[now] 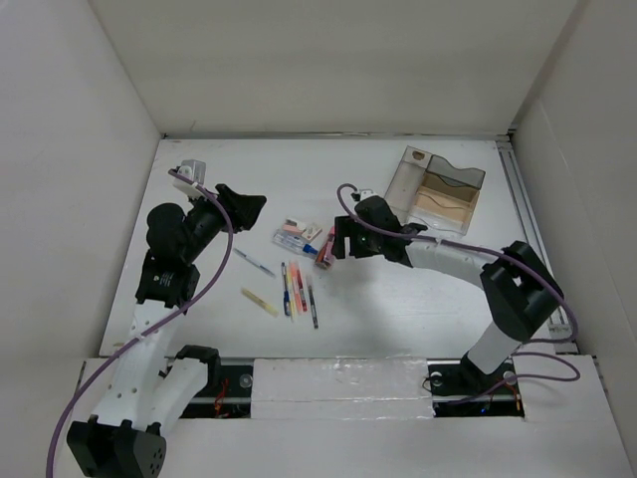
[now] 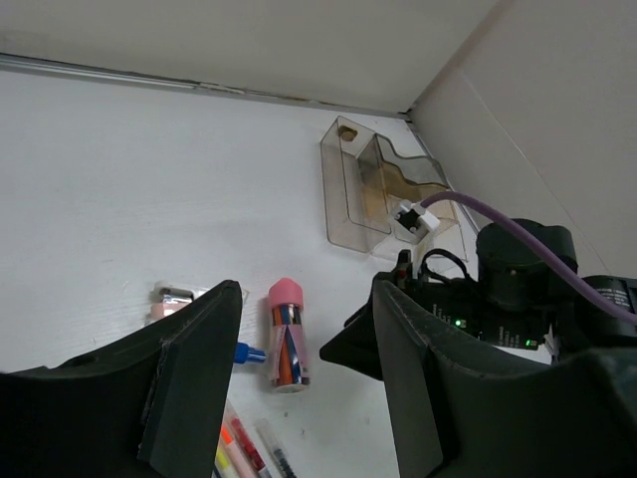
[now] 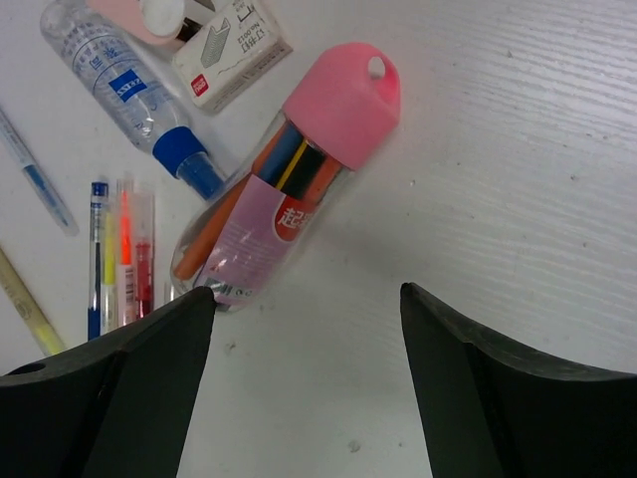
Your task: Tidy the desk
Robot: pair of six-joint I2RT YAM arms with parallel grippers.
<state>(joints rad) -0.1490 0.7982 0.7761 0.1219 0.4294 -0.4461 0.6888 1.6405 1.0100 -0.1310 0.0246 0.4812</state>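
Observation:
My right gripper's open fingers span wider than the tube, and the desk (image 3: 333, 264) beside its label (image 3: 259, 234) is free, so I keep approaching until the fingers straddle it.
The desk (image 1: 398, 299) is a white tabletop with stationery scattered in its middle. A clear tube of coloured pencils with a pink cap (image 1: 325, 249) lies there. My right gripper (image 1: 336, 242) is open just beside it. In the right wrist view the tube (image 3: 289, 179) lies ahead of the open right gripper (image 3: 306, 294), its base touching or just short of the left fingertip (image 3: 189, 309). My left gripper (image 1: 249, 204) is open and empty, raised over the desk's left side. The left wrist view shows the tube (image 2: 287, 339) between the left gripper's spread fingers (image 2: 199, 368).
A clear bottle with a blue cap (image 1: 299, 242) and a small staples box (image 1: 291, 227) lie left of the tube. Several pens (image 1: 299, 291), a yellow pen (image 1: 261, 302) and a blue pen (image 1: 254, 262) lie nearer. A clear compartment tray (image 1: 441, 191) stands back right.

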